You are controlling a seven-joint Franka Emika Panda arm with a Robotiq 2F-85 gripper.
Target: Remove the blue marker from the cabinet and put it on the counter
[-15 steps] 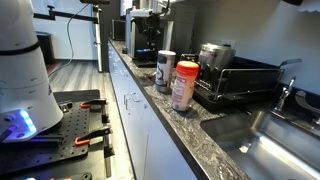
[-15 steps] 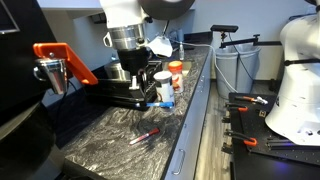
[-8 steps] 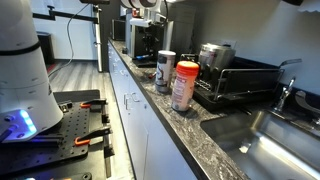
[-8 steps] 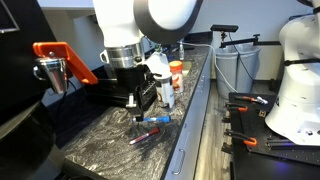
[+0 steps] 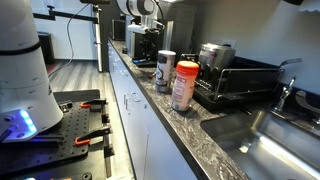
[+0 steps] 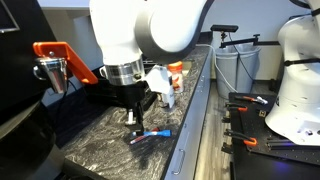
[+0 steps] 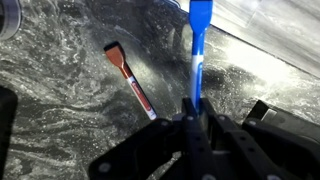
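Observation:
The blue marker [image 6: 154, 133] is hanging almost level above open counter, beside the red marker, so the robot's gripper goes on down until it is a little above the stone [image 6: 152, 147] before it lets go.
The blue marker [image 7: 198, 45] runs straight out from between my fingers in the wrist view. My gripper [image 7: 192, 110] is shut on its near end. In an exterior view my gripper [image 6: 133, 119] hangs low over the dark speckled stone counter [image 6: 105, 150]. The blue marker [image 6: 160, 133] lies nearly flat just above or on the stone. I cannot tell whether it touches. A red marker [image 7: 128, 75] lies on the counter [image 7: 60, 110] to the left of the blue one, and it also shows in an exterior view [image 6: 139, 139].
An orange-lidded canister [image 6: 176, 74] and a second canister [image 6: 120, 80] stand behind my gripper. A dish rack [image 5: 238, 80] and a sink [image 5: 275, 140] lie further along the counter [image 5: 185, 125]. A black perforated table [image 6: 255, 130] stands beyond the counter's front edge.
My arm has come down and forward along the counter with the blue marker in the gripper. The marker now sits low beside the red marker, which has not moved.

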